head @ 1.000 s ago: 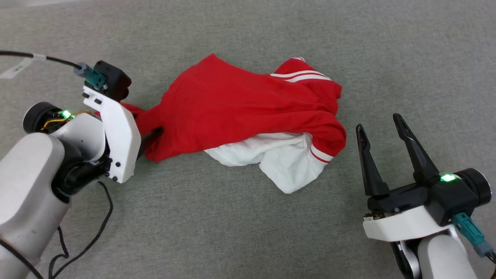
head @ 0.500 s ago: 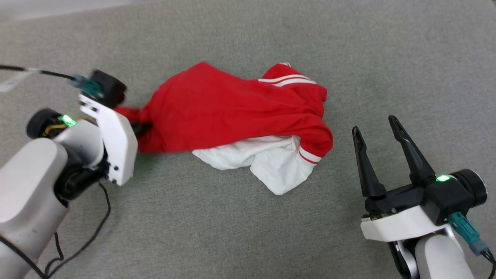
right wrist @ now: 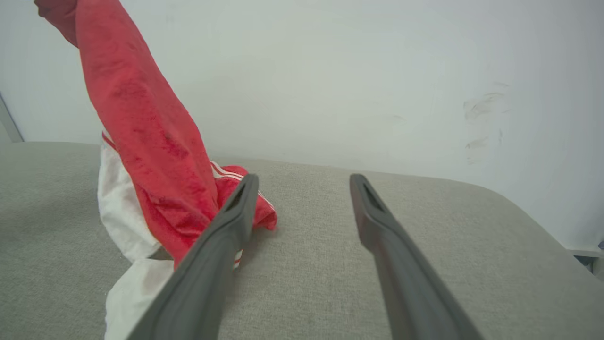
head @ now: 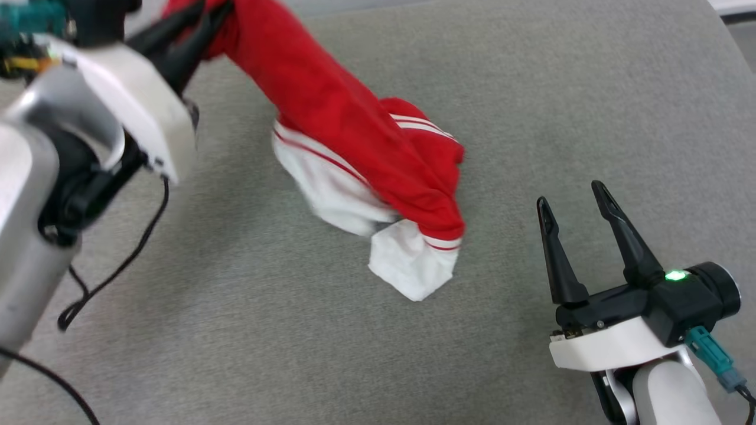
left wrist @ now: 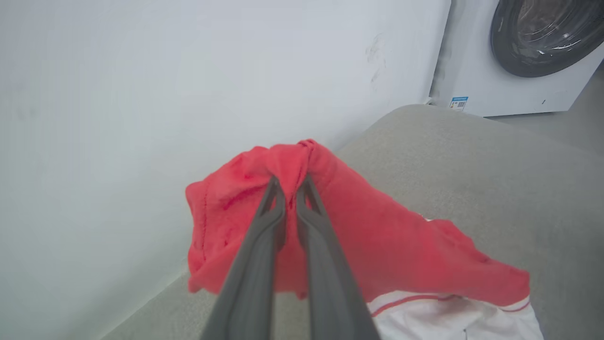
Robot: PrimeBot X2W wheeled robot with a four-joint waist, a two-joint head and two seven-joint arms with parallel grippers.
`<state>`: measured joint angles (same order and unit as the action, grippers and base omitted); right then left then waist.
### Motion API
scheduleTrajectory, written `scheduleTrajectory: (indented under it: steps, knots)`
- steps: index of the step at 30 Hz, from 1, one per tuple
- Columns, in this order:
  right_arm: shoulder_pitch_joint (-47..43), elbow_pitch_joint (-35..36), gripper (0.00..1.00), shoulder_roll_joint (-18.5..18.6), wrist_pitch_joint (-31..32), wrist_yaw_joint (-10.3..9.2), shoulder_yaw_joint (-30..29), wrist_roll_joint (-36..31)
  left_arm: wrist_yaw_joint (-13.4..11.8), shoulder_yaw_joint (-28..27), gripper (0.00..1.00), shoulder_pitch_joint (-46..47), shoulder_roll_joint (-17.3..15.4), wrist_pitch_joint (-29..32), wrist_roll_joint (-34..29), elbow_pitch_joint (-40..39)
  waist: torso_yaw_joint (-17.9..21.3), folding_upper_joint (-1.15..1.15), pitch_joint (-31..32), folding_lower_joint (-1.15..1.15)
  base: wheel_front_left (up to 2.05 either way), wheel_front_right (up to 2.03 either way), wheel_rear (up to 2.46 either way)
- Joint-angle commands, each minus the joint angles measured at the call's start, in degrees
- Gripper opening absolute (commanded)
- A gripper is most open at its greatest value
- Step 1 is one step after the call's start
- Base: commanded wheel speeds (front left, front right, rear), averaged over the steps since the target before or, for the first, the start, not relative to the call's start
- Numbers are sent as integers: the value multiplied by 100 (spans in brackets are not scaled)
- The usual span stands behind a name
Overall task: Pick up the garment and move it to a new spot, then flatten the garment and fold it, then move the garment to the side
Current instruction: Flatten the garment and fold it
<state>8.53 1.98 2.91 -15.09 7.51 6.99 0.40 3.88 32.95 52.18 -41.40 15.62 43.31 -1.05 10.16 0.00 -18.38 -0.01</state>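
The garment point(head: 347, 120) will drag along when I pull the tip of the white sleeve, because that sleeve is joined to the limp red cloth at the striped trim point(head: 441, 243).
The red garment point(head: 348, 130) with white sleeves and striped trim hangs stretched from the upper left down to the grey surface. My left gripper point(head: 207, 15) is shut on a bunched red edge of the garment point(left wrist: 339, 226), lifted high; in the left wrist view its fingertips point(left wrist: 276, 189) pinch the cloth. The white sleeve end point(head: 413, 268) still rests on the surface. My right gripper point(head: 570, 195) stands open at the lower right, apart from the garment point(right wrist: 151, 141), with nothing between its fingers point(right wrist: 240, 198).
The grey padded surface point(head: 590, 88) spreads all around, with a pale wall point(right wrist: 377, 71) behind it. A washing machine point(left wrist: 533, 52) stands beyond the surface's far corner. A black cable point(head: 118, 260) dangles from my left arm.
My left gripper closed on the garment's left edge and rose sharply up and back, pulling the garment off the surface into a hanging strip. The head view shifted too. The right gripper stayed put.
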Motion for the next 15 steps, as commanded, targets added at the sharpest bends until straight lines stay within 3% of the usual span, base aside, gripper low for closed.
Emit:
scheduleTrajectory:
  steps: [1, 3, 8, 12, 13, 14, 15]
  knots:
    - [87, 8, 100, -5, -11, -4, 10, 31, -52, 72, 0, 270, 40, 156, -182, 64, 149, 0, -131, 1, 0, 0, 0]
    - [135, 15, 100, -7, -11, -4, 48, 89, -106, 192, 0, 593, 123, 384, -387, 280, 278, 0, -231, 1, 0, 0, 0]
    - [248, 19, 100, -7, -11, -4, 121, 253, 49, 687, 0, 1245, 393, 1101, -682, 1174, 601, 0, -457, 1, 0, 0, 0]
    - [331, 16, 100, -5, -11, -4, 235, 371, 154, 943, 0, 1658, 756, 1126, -861, 1934, 826, 0, -625, 1, 0, 0, 0]
    - [347, 22, 100, -6, -11, -4, 254, 392, 157, 961, 13, 1754, 868, 1030, -895, 2109, 863, 0, -661, 1, 0, 0, 0]
    - [356, 27, 100, -6, -11, -4, 271, 423, 139, 953, 100, 1852, 980, 880, -948, 2288, 893, 0, -694, 1, 0, 0, 0]
    - [365, 30, 100, -7, -11, -4, 286, 437, 131, 933, 100, 1927, 1112, 718, -946, 2462, 914, 0, -723, 1, 0, 0, 0]
